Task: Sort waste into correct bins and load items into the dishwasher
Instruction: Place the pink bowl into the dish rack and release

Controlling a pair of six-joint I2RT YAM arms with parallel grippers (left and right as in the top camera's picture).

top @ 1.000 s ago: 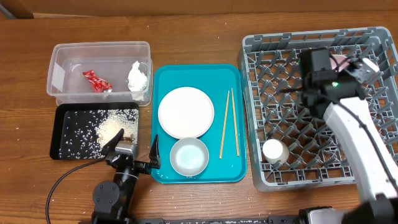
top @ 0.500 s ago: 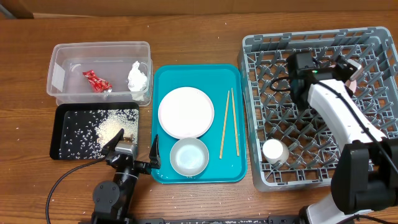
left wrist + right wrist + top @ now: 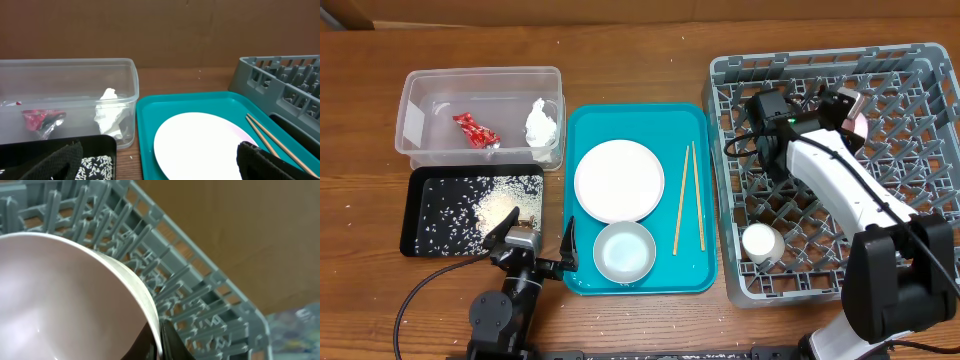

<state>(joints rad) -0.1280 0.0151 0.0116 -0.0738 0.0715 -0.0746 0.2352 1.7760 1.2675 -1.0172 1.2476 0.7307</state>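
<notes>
The pale pink bowl (image 3: 858,126) is over the rack's far middle. It should go left to the rack's empty pegs (image 3: 738,165) by the teal tray with my right gripper before my right gripper lowers it.
My right gripper (image 3: 160,341) is shut on the rim of a pale pink bowl (image 3: 60,305) and holds it above the grey dish rack (image 3: 200,295). The overhead view shows that gripper (image 3: 842,102) and bowl (image 3: 858,122) over the rack's (image 3: 920,60) far middle. A white cup (image 3: 760,243) stands in the rack's near left corner. A white plate (image 3: 618,180), a whitish bowl (image 3: 624,251) and two chopsticks (image 3: 688,195) lie on the teal tray (image 3: 582,120). The clear tub (image 3: 420,85) holds a napkin (image 3: 541,122) and a red wrapper (image 3: 476,130). Food scraps (image 3: 490,205) lie in the black tray (image 3: 415,180). My left gripper (image 3: 535,245) is open and empty.
In the left wrist view my left gripper (image 3: 160,167) sits low in front of the plate (image 3: 200,140), with the tub (image 3: 75,75), the black tray (image 3: 100,150) and the chopsticks (image 3: 270,137) in sight. A black cable runs along the table's front left.
My right arm has swung left across the rack's far side with the pink bowl in its grip. The left arm has not moved.
</notes>
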